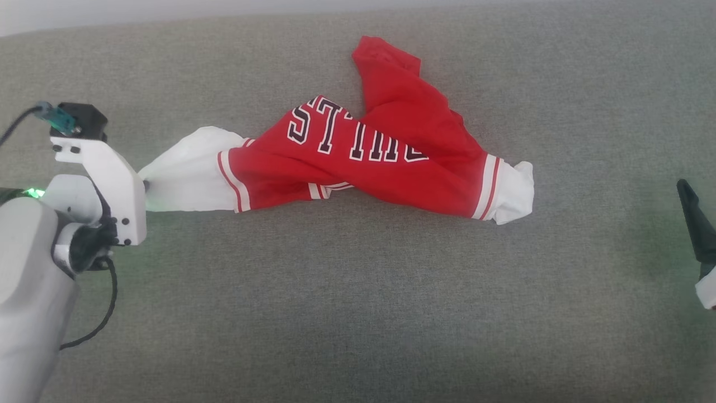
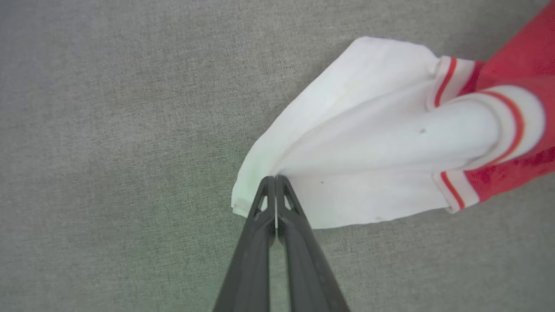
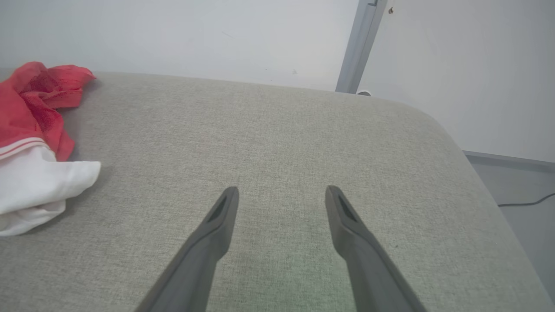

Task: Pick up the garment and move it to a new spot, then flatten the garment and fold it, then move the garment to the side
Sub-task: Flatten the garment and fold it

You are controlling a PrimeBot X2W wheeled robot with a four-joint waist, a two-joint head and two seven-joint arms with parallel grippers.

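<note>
My gripper will pull the garment (image 1: 396,144), and the garment will open out to a round neckline, because a striped white band (image 1: 327,190) shows from under the garment's red fold.
The garment (image 1: 386,168) is a red jersey with white sleeves and black lettering, lying crumpled across the middle of the grey cushion. Its left white sleeve (image 2: 360,151) is stretched toward my left gripper (image 2: 275,178), whose fingers are shut on the sleeve's edge. In the head view that gripper (image 1: 146,184) sits at the sleeve's left tip. My right gripper (image 3: 282,190) hovers open over bare cushion, with the jersey's other white sleeve (image 3: 34,190) off to its left. One of its dark fingers (image 1: 696,224) pokes in at the right edge of the head view.
A grey upholstered surface (image 1: 358,313) carries everything. Its far right corner rounds off (image 3: 438,125) toward a pale wall and a grey post (image 3: 357,47). A cable (image 3: 527,201) lies on the floor beyond the edge.
</note>
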